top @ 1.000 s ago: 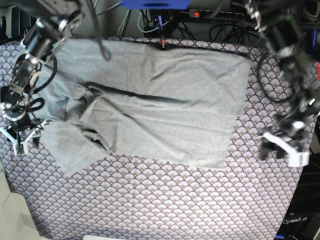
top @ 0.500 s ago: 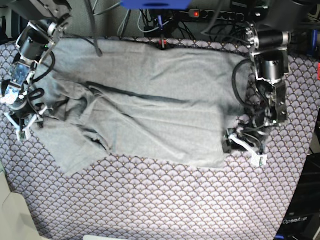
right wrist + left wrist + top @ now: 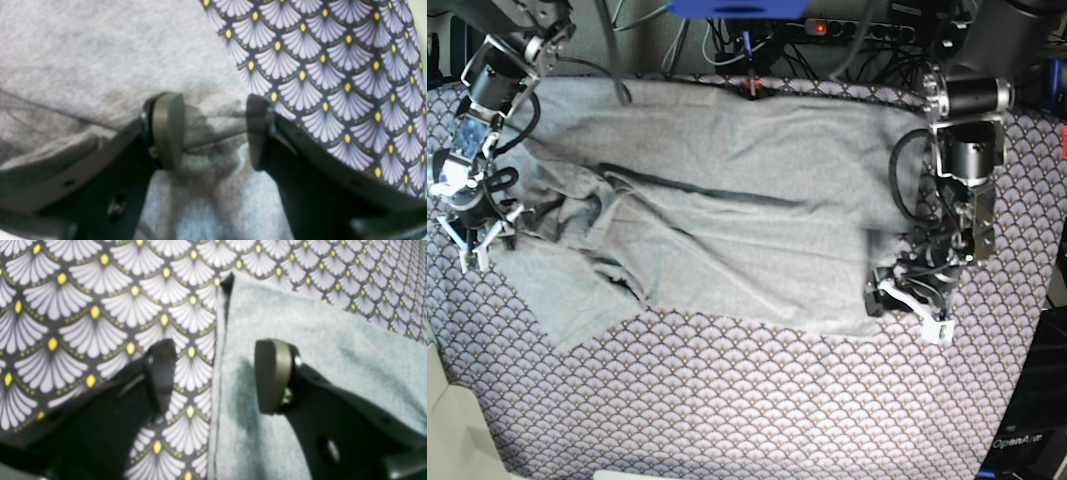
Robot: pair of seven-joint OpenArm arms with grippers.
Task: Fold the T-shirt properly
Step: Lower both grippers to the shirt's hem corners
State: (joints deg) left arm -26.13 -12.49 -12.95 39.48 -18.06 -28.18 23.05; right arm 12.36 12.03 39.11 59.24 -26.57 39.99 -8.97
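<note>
Next, I move my right gripper toward the patterned cloth point(image 3: 285, 112) and straddle the T-shirt's edge point(image 3: 244, 87) before closing, because my right gripper's outer finger is resting on that edge.
The light grey T-shirt point(image 3: 747, 220) lies spread and rumpled across the table, with folds bunched at its left side. My left gripper point(image 3: 905, 302) is at the shirt's lower right corner. In the left wrist view the left gripper point(image 3: 215, 376) stands open astride the T-shirt's hem point(image 3: 317, 340), one finger point(image 3: 161, 373) over the patterned cloth and the other over the fabric. My right gripper point(image 3: 477, 238) is at the shirt's left edge. Seen from the right wrist, that gripper point(image 3: 213, 130) is open over a raised fold of the T-shirt point(image 3: 83, 50).
A purple-grey scallop-patterned cloth point(image 3: 757, 400) covers the table under the shirt. Cables and a power strip point(image 3: 827, 28) run along the back edge. A pale surface point(image 3: 447, 420) shows past the front left corner, and dark equipment point(image 3: 1027, 440) stands at the front right.
My left gripper has swung in from the right to the shirt's lower right corner. My right gripper has come down and inward onto the shirt's left edge.
</note>
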